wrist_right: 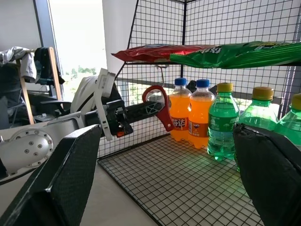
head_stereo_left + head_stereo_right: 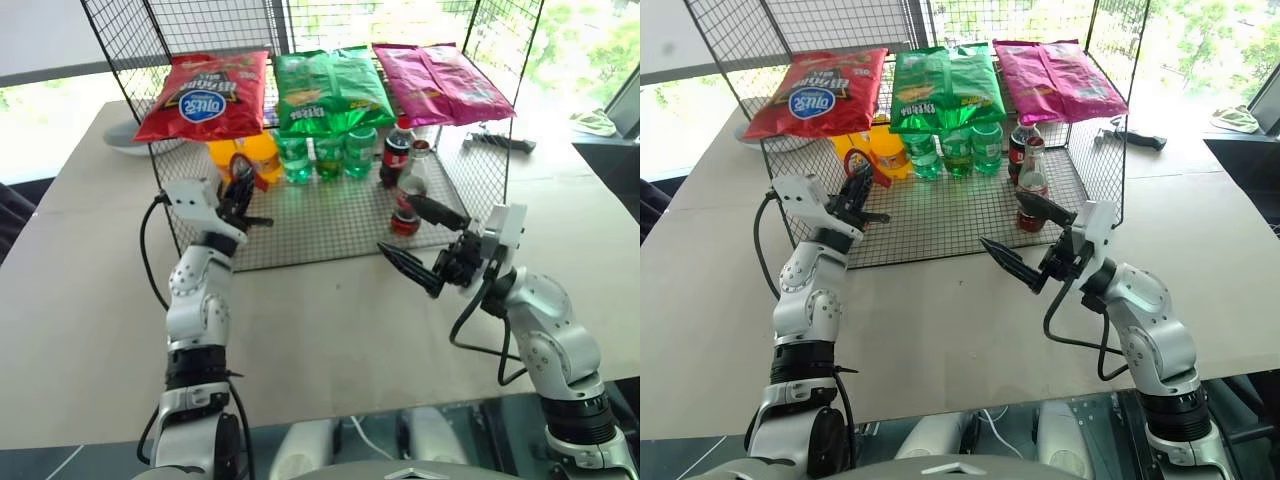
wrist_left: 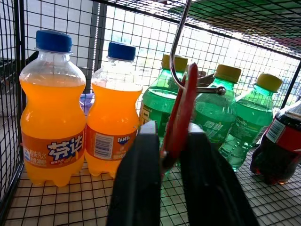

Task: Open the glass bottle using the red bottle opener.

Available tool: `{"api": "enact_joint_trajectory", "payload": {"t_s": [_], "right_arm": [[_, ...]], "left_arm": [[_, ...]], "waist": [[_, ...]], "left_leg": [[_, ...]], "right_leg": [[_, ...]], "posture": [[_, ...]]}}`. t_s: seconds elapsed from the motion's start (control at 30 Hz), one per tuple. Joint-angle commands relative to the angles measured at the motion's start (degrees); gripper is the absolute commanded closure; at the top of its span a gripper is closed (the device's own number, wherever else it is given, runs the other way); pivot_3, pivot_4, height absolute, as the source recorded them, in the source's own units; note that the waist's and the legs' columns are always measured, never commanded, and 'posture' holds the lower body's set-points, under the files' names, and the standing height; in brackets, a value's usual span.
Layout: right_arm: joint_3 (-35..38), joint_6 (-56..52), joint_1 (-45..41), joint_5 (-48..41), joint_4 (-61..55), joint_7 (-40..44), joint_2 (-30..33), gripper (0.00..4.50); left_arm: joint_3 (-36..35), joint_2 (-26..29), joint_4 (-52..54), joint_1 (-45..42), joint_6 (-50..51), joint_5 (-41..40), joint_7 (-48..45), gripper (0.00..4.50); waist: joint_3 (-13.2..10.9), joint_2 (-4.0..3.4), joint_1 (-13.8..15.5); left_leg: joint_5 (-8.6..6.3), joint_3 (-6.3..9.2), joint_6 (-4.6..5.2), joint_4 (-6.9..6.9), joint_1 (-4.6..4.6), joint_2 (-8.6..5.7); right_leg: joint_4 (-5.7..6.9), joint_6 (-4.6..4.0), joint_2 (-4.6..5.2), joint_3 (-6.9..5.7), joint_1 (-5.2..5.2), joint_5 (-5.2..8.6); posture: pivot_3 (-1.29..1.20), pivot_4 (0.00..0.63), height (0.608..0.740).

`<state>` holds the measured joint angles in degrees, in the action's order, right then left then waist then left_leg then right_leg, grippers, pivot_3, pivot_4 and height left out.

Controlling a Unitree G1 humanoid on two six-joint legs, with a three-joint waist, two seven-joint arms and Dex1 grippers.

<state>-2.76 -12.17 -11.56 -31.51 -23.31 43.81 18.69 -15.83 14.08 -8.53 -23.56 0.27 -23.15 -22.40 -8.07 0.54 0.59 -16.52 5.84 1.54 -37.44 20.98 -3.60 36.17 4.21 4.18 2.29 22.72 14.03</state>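
I expect the glass bottle's cap to come off whole and fall beside the bottle when I pry, because the red bottle opener has an open ring.
The red bottle opener (image 3: pixel 181 113) hangs by its loop from a metal hook (image 3: pixel 175 52) at the left front of the wire rack. My left gripper (image 3: pixel 165 146) is shut on its handle, also seen from the head (image 2: pixel 854 190) and from the right wrist (image 1: pixel 141 110). The glass bottle (image 2: pixel 1032 185), slim with dark drink and a red label, stands upright on the rack's lower shelf toward the right. My right gripper (image 2: pixel 1005 220) is open just in front of it, nothing between its fingers, the upper fingertip close to the bottle's base.
The black wire rack (image 2: pixel 330 225) holds two orange soda bottles (image 3: pixel 51 117), green soda bottles (image 2: pixel 328 155) and a plastic cola bottle (image 2: pixel 396 150). Red, green and pink chip bags (image 2: pixel 330 90) lie on its top shelf. A black tool (image 2: pixel 500 140) lies behind on the table.
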Motion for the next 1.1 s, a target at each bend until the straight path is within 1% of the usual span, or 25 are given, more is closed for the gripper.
{"api": "enact_joint_trajectory", "payload": {"t_s": [0.03, 0.23, 0.4, 0.47, 0.7, 0.8, 0.93, 1.0, 1.07, 1.1], "right_arm": [[0.3, 1.1, -0.1, -0.2, -0.8, 0.0, -0.2, 0.0], [-0.1, 1.5, -0.2, 0.1, -0.1, 0.2, -0.4, 0.0], [-0.2, 1.8, -0.5, 0.4, 0.3, 0.3, -0.6, 0.0], [-0.3, 1.9, -0.6, 0.6, 0.5, 0.3, -0.7, 0.0], [-0.5, 1.9, -0.9, 1.0, 0.6, -0.2, -0.8, 0.0], [-0.6, -0.2, -1.3, 1.4, 0.7, -1.7, -0.5, 0.0], [-0.7, -8.7, -2.0, -0.6, -0.1, -5.8, -0.1, 0.0], [-1.2, -13.2, -2.6, -2.4, -1.5, -6.4, 0.6, 0.0], [-1.7, -18.9, -3.2, -5.3, -3.1, -6.9, 1.6, 0.0], [-2.1, -23.5, -3.9, -6.5, -4.0, -7.7, 3.0, 0.0]], "left_arm": [[-1.3, -0.1, 2.8, 0.1, -0.7, -2.6, -0.9, 4.45], [-2.9, -2.1, 7.7, 1.3, 6.4, -14.4, -3.6, 4.45], [-3.2, -2.3, 10.1, 3.0, 15.0, -22.8, -5.4, 4.45], [-3.8, -2.6, 10.6, 3.4, 19.2, -27.6, -5.8, 4.45], [-4.6, -2.6, 11.9, 3.7, 26.6, -34.4, -6.6, 4.45], [-4.3, -2.0, 13.3, 4.2, 31.3, -38.6, -7.7, 4.45], [-1.7, 0.1, 15.9, 5.9, 38.0, -41.7, -10.4, 4.45], [-0.7, 1.0, 16.3, 6.1, 40.5, -42.5, -11.4, 4.45], [0.6, 2.0, 16.7, 6.1, 42.5, -42.7, -12.8, 4.45], [1.5, 2.6, 16.8, 6.0, 43.3, -42.4, -13.7, 4.45]], "waist": [[0.0, 0.0, 0.0], [0.0, 0.0, -0.1], [0.0, 0.01, -0.1], [0.0, 0.0, -0.2], [0.0, 0.02, 0.2], [0.0, 0.03, 0.2], [0.0, 0.03, 0.2], [0.0, 0.04, 0.1], [0.0, 0.04, 0.0], [0.0, 0.03, -0.1]], "left_leg": [[0.0, 0.0, 0.0, 0.0, 0.0, 0.0], [0.0, 0.0, 0.0, 0.0, 0.0, 0.01], [0.0, 0.0, 0.0, -0.03, 0.0, 0.01], [0.0, 0.0, 0.0, -0.03, -0.01, 0.01], [0.05, 0.01, -0.07, -0.04, -0.15, -0.01], [0.07, 0.04, -0.1, -0.05, -0.15, -0.02], [0.07, 0.07, -0.11, -0.05, -0.15, -0.04], [0.07, 0.07, -0.11, -0.05, -0.13, -0.05], [0.07, 0.07, -0.11, -0.04, -0.12, -0.05], [0.07, 0.07, -0.11, -0.03, -0.11, -0.04]], "right_leg": [[0.0, 0.0, 0.0, 0.0, 0.0, 0.0], [0.01, 0.0, 0.01, 0.01, 0.0, 0.0], [0.05, 0.0, 0.0, 0.02, 0.0, 0.0], [0.05, 0.0, 0.0, 0.02, 0.0, 0.0], [0.22, 0.0, 0.0, 0.01, -0.06, 0.0], [0.26, 0.0, 0.0, 0.0, -0.06, 0.0], [0.29, -0.01, 0.0, 0.01, -0.06, 0.01], [0.28, -0.02, 0.0, 0.01, -0.04, 0.01], [0.28, -0.02, 0.0, 0.02, -0.03, 0.01], [0.28, -0.02, -0.01, 0.02, -0.03, 0.01]], "posture": [[0.0, 0.15, 0.74], [0.0, 0.15, 0.74], [0.0, 0.15, 0.74], [0.0, 0.15, 0.74], [0.0, 0.15, 0.74], [0.0, 0.15, 0.74], [0.0, 0.15, 0.74], [0.0, 0.15, 0.74], [0.0, 0.15, 0.74], [0.0, 0.15, 0.74]]}}
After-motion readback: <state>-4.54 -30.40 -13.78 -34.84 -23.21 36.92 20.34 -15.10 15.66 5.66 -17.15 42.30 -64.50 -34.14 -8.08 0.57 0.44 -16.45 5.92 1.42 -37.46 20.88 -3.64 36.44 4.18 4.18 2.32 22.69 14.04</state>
